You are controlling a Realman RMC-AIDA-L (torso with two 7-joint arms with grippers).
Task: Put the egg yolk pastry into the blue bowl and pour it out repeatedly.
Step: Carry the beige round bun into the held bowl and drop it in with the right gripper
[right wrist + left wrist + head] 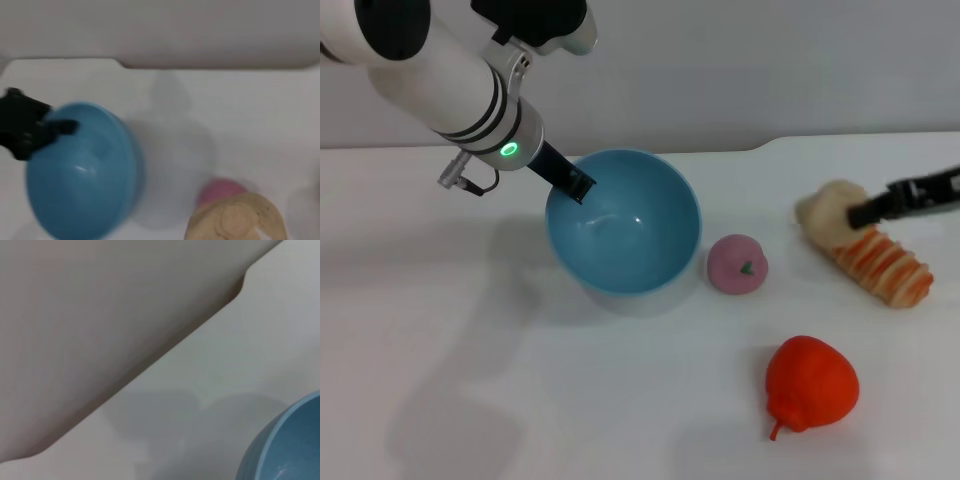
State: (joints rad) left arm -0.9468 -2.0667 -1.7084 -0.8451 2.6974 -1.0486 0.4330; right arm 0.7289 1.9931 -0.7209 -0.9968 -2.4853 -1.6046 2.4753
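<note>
The empty blue bowl (623, 222) is facing up for the egg yolk pastry. My right gripper should go on carrying the pastry until it is hanging above the bowl's inside (638, 228).
The light-blue bowl (623, 225) is tilted with its empty inside facing up and forward. My left gripper (577, 186) is shut on its far-left rim. The right wrist view shows the same grip, with the dark left gripper (60, 127) on the blue bowl (80, 175). A slice of the bowl (285, 450) also shows in the left wrist view. The pale beige egg yolk pastry (827, 210) is held up in my right gripper, in front of the far end of the striped bread roll. My right gripper (865, 212) comes in from the right edge and meets the pastry (235, 217).
A pink ball (738, 265) with a green mark sits just right of the bowl. The orange-and-cream bread roll (882, 264) lies at the right. A red fruit (811, 385) sits near the front right. The white table (450, 350) ends at a grey wall behind.
</note>
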